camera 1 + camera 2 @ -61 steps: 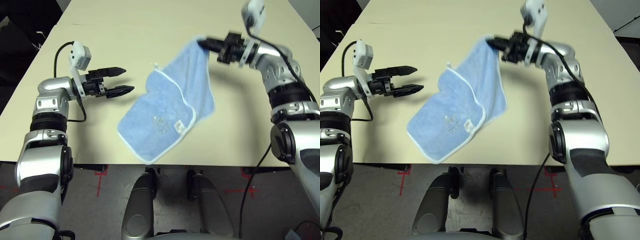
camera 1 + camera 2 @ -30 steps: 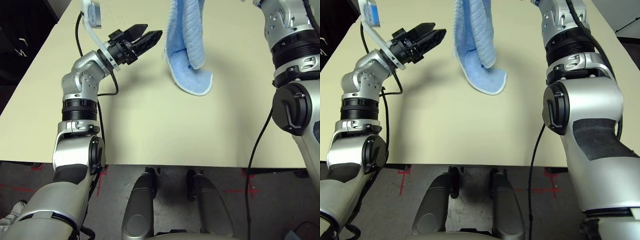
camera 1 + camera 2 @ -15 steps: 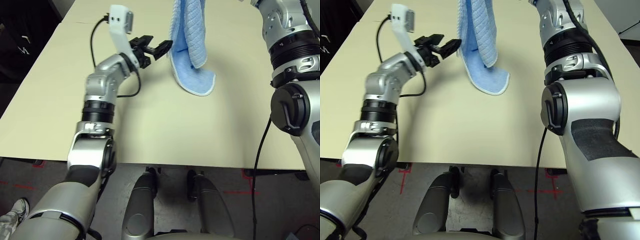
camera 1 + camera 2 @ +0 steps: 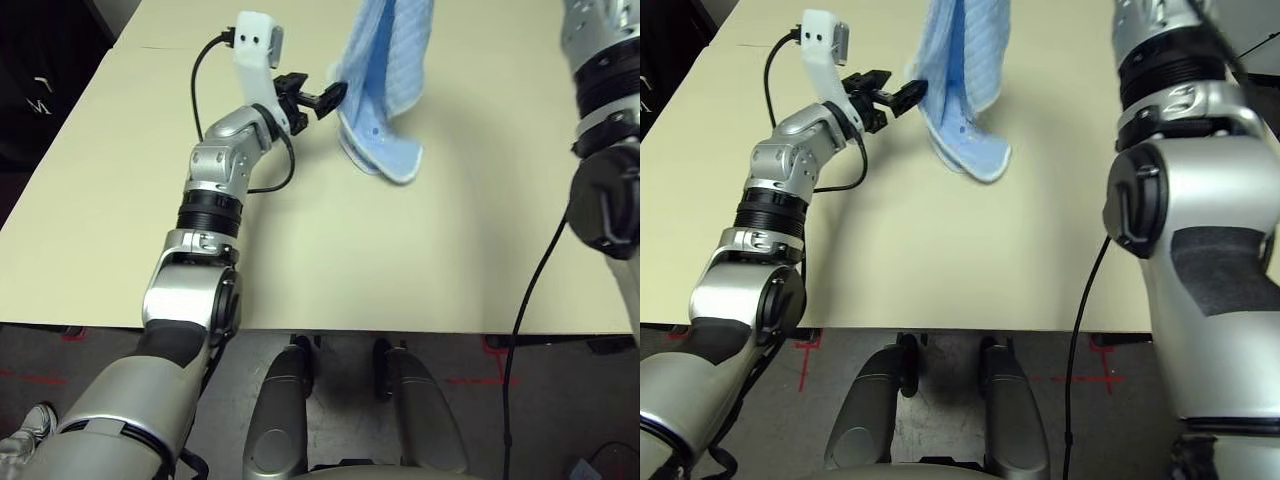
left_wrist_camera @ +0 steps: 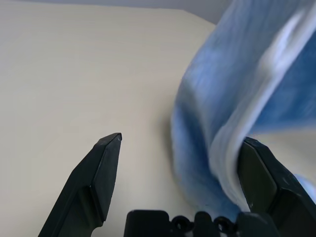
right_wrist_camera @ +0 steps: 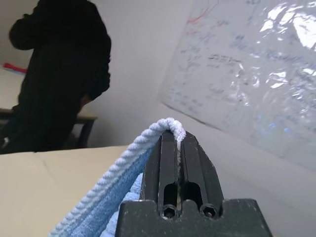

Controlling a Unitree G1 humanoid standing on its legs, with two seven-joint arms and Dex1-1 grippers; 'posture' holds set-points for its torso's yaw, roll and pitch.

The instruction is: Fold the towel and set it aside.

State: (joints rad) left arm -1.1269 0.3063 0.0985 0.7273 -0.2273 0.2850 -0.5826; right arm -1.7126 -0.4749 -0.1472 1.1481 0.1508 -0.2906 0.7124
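Note:
The fingers of the robot's left gripper meet the towel's side edge partway up (image 4: 350,82), so next the left gripper moves back and grabs a corner at the towel's lower end (image 4: 388,160).
The light-blue towel (image 4: 385,70) hangs down in a long drape, and its lower end (image 4: 392,158) rests on the table. My right gripper (image 6: 173,134) is shut on the towel's white-stitched top edge (image 6: 148,136). My left gripper (image 4: 331,94) is open at the hanging towel's left side, about mid-height. In the left wrist view the towel's white edge (image 5: 232,133) lies between the open fingers (image 5: 96,173), close against the far one (image 5: 264,180).
The beige table (image 4: 300,250) spreads wide around the towel, with its front edge near my body. A person in dark clothes (image 6: 59,69) stands beyond the table, beside a whiteboard (image 6: 247,69) on the wall.
The right gripper has lifted the towel off the table to hang. My left arm has swung in, bringing its open fingers up to the towel's edge.

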